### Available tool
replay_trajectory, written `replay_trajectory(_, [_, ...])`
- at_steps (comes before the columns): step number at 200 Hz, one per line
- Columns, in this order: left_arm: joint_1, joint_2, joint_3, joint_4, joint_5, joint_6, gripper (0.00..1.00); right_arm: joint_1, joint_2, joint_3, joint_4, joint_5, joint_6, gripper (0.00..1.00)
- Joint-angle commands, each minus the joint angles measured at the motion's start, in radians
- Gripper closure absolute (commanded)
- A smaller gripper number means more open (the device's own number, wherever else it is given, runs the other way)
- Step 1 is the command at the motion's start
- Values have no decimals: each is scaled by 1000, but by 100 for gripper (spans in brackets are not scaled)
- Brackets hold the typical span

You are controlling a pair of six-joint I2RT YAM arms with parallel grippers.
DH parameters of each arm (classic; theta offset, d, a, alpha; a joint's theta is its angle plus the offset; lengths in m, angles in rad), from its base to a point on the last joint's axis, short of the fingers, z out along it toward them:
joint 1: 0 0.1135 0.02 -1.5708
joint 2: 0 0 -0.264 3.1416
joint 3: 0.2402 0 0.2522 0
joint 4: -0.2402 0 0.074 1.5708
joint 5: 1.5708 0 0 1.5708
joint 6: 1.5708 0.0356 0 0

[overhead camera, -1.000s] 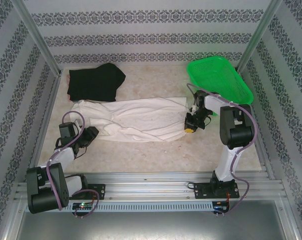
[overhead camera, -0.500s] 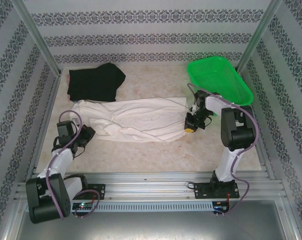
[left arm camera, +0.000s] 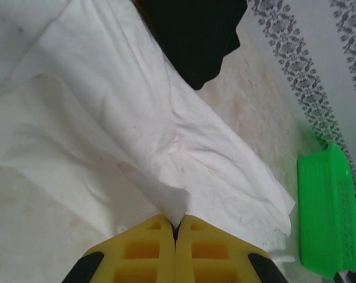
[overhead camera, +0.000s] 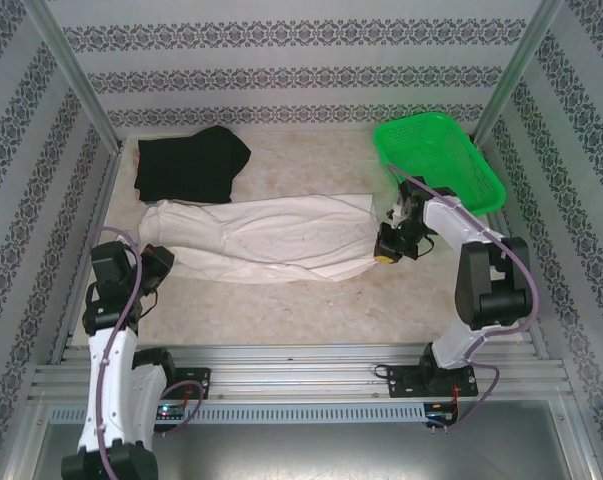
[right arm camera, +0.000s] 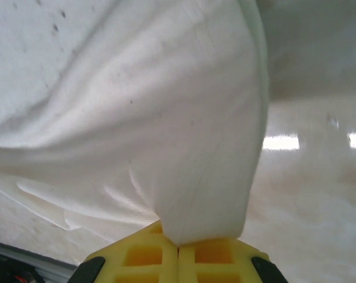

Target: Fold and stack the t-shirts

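Note:
The white t-shirt's near edge (overhead camera: 266, 280) is hanging in a bow between my grippers. Next, my left gripper pulls the edge's end (overhead camera: 177, 266) back tight before it lays the fold over.
The cream-white t-shirt (overhead camera: 266, 238) lies stretched sideways across the middle of the table. My left gripper (overhead camera: 161, 258) is shut on its left end; in the left wrist view a pinch of white cloth (left arm camera: 175, 207) sticks out between the yellow fingers (left arm camera: 142, 247). My right gripper (overhead camera: 384, 250) is shut on the shirt's right end, where a thick fold of cloth (right arm camera: 207, 200) rises from the closed yellow fingers (right arm camera: 145, 256). The black t-shirt (overhead camera: 189, 165) rests folded at the back left, touching the white shirt's far edge (left arm camera: 192, 35).
A bright green mesh basket (overhead camera: 439, 162) stands at the back right, close to my right arm, and appears in the left wrist view (left arm camera: 328, 212). Patterned walls and metal posts ring the table (overhead camera: 301, 300). A metal rail (overhead camera: 301, 360) runs along the near edge.
My left gripper has moved to the left, pulling the pinch of white cloth it holds with it. The right gripper shifted slightly right, so the shirt now lies tauter and narrower.

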Motion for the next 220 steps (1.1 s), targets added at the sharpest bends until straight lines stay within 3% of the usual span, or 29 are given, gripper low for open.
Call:
replay_trajectory(1, [6, -93, 102, -225, -92, -33, 100, -11, -72, -46, -67, 29, 20, 100])
replay_trajectory(56, [6, -240, 272, -642, -305, -157, 100, -21, -156, -130, -87, 52, 44, 100])
replay_trajectory(120, [6, -322, 284, -924, -386, -237, 100, -24, -191, -212, -96, 70, 47, 100])
replay_trajectory(174, [6, -297, 230, -862, -392, -203, 100, -24, -171, -225, -84, 78, 40, 100])
replay_trajectory(220, [6, -113, 285, -673, -385, -81, 100, -27, -155, -122, -130, 79, 21, 100])
